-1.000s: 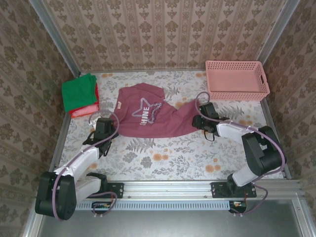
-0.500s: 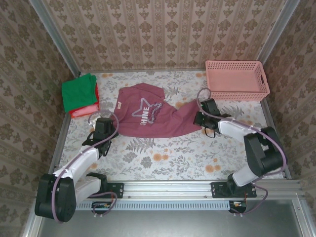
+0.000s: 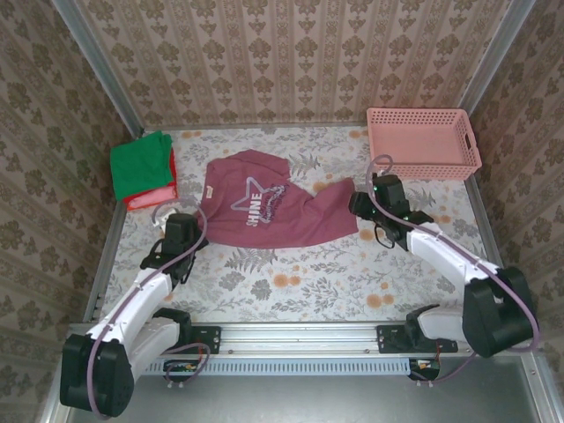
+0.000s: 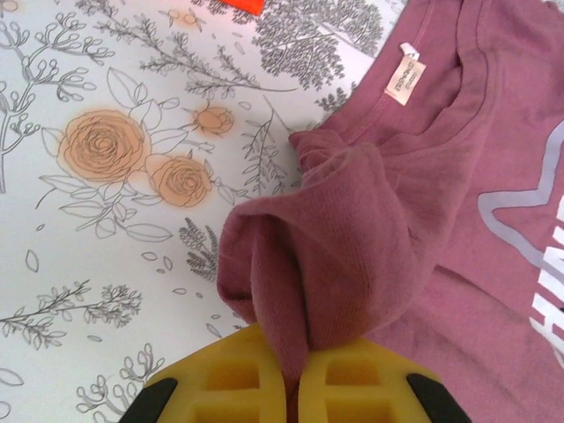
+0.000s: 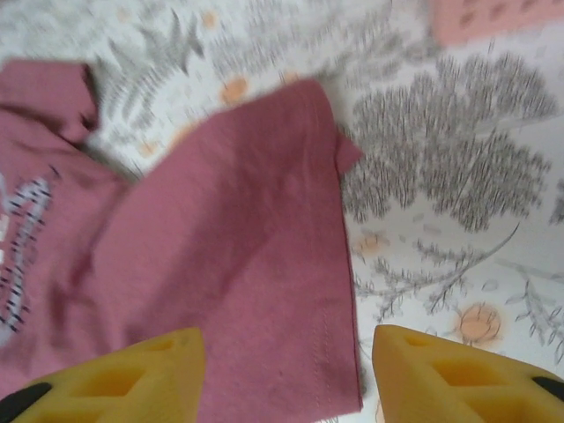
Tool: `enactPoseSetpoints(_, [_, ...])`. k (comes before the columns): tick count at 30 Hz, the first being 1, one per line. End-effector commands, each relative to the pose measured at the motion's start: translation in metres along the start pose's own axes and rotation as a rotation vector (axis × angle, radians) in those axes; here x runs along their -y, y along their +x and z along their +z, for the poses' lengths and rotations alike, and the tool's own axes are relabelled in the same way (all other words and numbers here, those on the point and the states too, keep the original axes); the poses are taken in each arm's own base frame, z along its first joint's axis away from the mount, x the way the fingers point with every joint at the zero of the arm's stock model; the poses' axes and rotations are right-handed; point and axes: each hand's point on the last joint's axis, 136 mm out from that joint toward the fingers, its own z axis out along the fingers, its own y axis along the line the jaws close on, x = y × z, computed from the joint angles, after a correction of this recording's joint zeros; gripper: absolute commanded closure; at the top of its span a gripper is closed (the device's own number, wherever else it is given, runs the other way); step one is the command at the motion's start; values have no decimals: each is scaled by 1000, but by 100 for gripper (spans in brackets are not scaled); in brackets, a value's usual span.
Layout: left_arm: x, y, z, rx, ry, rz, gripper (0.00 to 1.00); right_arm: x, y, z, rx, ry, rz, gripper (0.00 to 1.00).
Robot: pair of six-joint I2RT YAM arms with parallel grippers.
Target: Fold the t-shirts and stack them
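Note:
The far sleeve (image 3: 267,164) lies loose. The maroon t-shirt (image 3: 295,218) will hang from its near edge and pull that sleeve along when I lift.
A maroon t-shirt (image 3: 269,210) with a pale star print lies spread in the middle of the flowered table. My left gripper (image 3: 187,228) is shut on the shirt's near-left sleeve; the bunched maroon cloth (image 4: 335,264) rises from between its yellow fingers (image 4: 220,383). My right gripper (image 3: 359,208) hangs open just above the shirt's right hem (image 5: 264,256), one fingertip over the cloth and the other over bare table. A folded green t-shirt (image 3: 141,164) rests on a folded red one (image 3: 148,197) at the far left.
A pink plastic lattice basket (image 3: 423,143) stands at the far right corner. Patterned walls close in the table on three sides. Bare flowered tabletop (image 3: 308,273) stretches between the shirt and the arm bases.
The right gripper let go of the shirt's right hem, opened and rose. The left gripper shifted slightly left and nearer, dragging the shirt a little leftward.

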Motion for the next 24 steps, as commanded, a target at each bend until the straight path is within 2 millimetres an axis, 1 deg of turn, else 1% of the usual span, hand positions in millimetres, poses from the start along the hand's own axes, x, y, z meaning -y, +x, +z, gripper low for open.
enactPoseSetpoints(1, [-20, 14, 1, -38, -68, 6, 83, 0, 34, 16, -129, -3, -15, 45])
enactPoseSetpoints(3, [-22, 16, 0, -42, -75, -2, 59, -1, 51, 27, -185, 5, -31, 44])
enactPoseSetpoints(5, [-24, 13, -4, -34, -85, 2, 39, 1, 61, 35, -219, 16, -25, 45])
enactPoseSetpoints(6, [-25, 9, -7, -21, -92, 11, 29, 2, 66, 40, -238, 21, -23, 47])
enactPoseSetpoints(9, [-31, -4, -20, 22, -125, 37, 6, 5, 74, 52, -270, 36, -7, 54])
enactPoseSetpoints(10, [-31, -7, -23, 31, -131, 43, 1, 6, 77, 55, -279, 44, -4, 57])
enactPoseSetpoints(11, [-33, -9, -25, 35, -135, 45, 0, 8, 78, 57, -287, 55, 0, 61])
enactPoseSetpoints(13, [-35, -11, -26, 34, -139, 34, 0, 11, 80, 59, -294, 68, 5, 74])
enactPoseSetpoints(14, [-37, -10, -25, 28, -139, 23, 0, 13, 79, 59, -288, 77, 12, 84])
enactPoseSetpoints(15, [-38, -10, -24, 19, -138, 8, 0, 14, 75, 58, -271, 82, 20, 98])
enactPoseSetpoints(16, [-38, -9, -23, 10, -135, -6, 0, 16, 72, 56, -255, 85, 25, 100])
enactPoseSetpoints(20, [-40, -4, -17, -35, -131, -55, 0, 21, 43, 41, -135, 81, 49, 100])
enactPoseSetpoints(21, [-40, -2, -16, -44, -132, -63, 0, 25, 36, 36, -106, 88, 58, 100])
enactPoseSetpoints(24, [-40, 3, -13, -72, -136, -102, 0, 39, 25, 27, -64, 123, 86, 100])
